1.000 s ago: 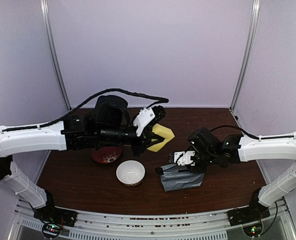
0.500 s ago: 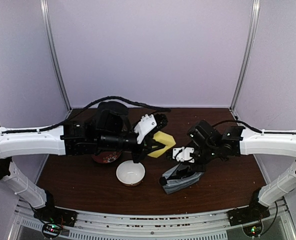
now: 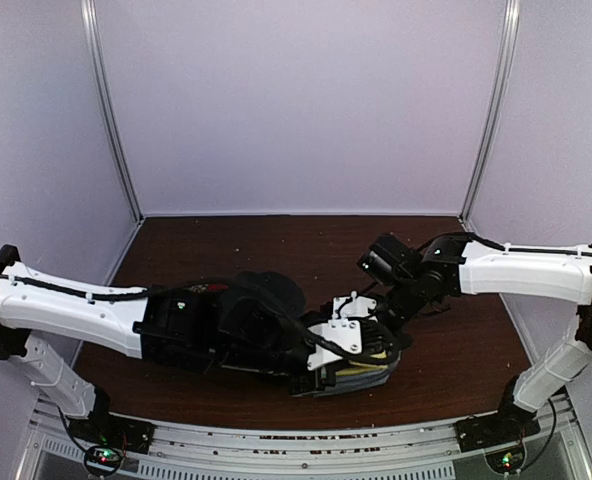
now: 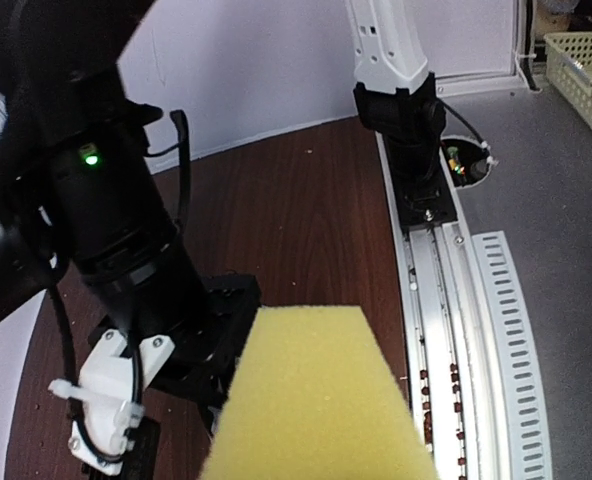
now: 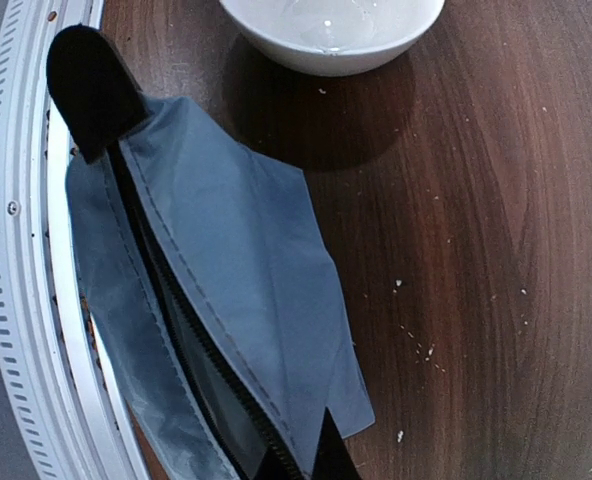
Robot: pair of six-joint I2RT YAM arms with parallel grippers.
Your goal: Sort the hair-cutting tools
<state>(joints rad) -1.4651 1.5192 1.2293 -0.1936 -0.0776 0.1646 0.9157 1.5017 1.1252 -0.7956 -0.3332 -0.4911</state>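
The pouch's edge (image 5: 272,425) is held up beside the open zip (image 5: 204,360) by my right gripper. My left gripper goes on lowering the yellow sponge until it is inside, and then lets go.
None of the hair-cutting tools shows in any view. A grey-blue zip pouch (image 5: 226,260) lies at the table's near edge with its zip open. My right gripper (image 5: 301,465) is shut on the pouch's edge beside the zip, holding that side up. From above, the right gripper (image 3: 368,322) sits at the pouch's far side. My left gripper (image 3: 348,362) is shut on a yellow sponge (image 4: 321,400) and hangs right over the pouch (image 3: 361,378). The sponge hides the left fingers in the wrist view.
A white bowl (image 5: 331,30) stands to the left of the pouch; the left arm hides it from above. The metal rail (image 5: 16,250) runs along the near edge. A yellow basket (image 4: 581,70) sits off the table. Small crumbs (image 5: 416,350) dot the wood.
The left arm swung from the back middle down to the near edge, carrying the sponge over the pouch. The right gripper shut on the pouch's edge and pulled it up.
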